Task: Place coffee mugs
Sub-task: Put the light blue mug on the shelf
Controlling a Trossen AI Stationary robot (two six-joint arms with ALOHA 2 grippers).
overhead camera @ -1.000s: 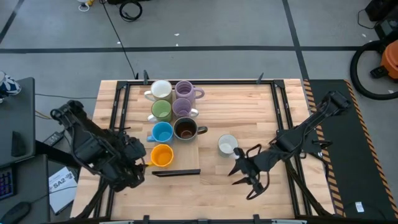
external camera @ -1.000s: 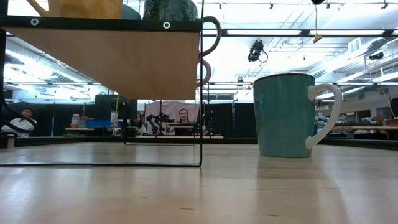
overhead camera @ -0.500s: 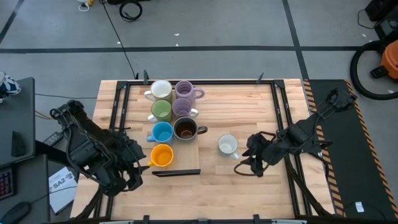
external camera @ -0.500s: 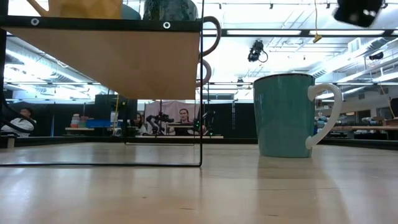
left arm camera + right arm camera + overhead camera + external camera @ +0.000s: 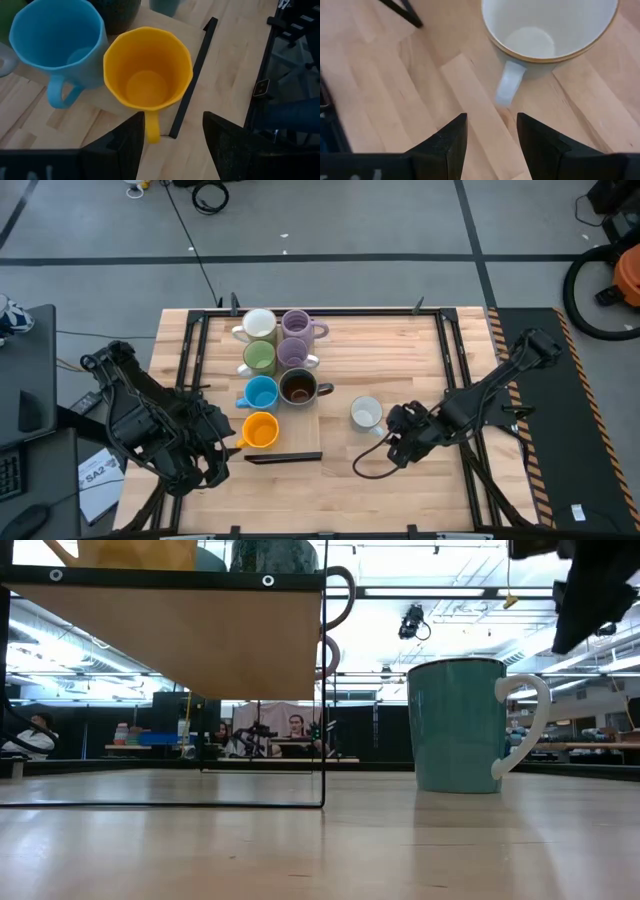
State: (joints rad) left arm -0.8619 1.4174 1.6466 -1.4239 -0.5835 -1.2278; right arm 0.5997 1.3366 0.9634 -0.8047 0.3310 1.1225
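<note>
The teal mug [image 5: 455, 726] stands clear and its white handle [image 5: 542, 718] points toward the open fingers of the robot's right gripper, so the robot should keep lowering forward until those fingers straddle it.
Several coffee mugs stand upright on a raised wooden shelf [image 5: 305, 415]: white [image 5: 258, 323], two lavender [image 5: 296, 325] [image 5: 293, 352], green [image 5: 259, 357], blue [image 5: 261, 392], dark brown [image 5: 298, 387], yellow-orange [image 5: 260, 429]. One mug [image 5: 366, 413], teal outside and white inside [image 5: 458, 725], stands alone on the table. My right gripper [image 5: 392, 448] hangs open just near of it, tipped down, with the mug's white handle [image 5: 510, 82] ahead of its fingers [image 5: 490, 145]. My left gripper [image 5: 222, 448] hovers open over the yellow-orange mug's handle [image 5: 152, 127].
A black strip [image 5: 283, 457] lies along the shelf's near edge. Black frame rails [image 5: 455, 370] run along the table's sides. Bare wood spreads between the lone mug and the near edge. In the low view the shelf [image 5: 170, 635] stands high on thin black legs, with people in the room behind.
My right gripper has rolled about and tipped downward, sinking and moving toward the lone mug; in the low view it has come down into the picture at the top right. Its fingers have stayed open. The mugs have not moved.
</note>
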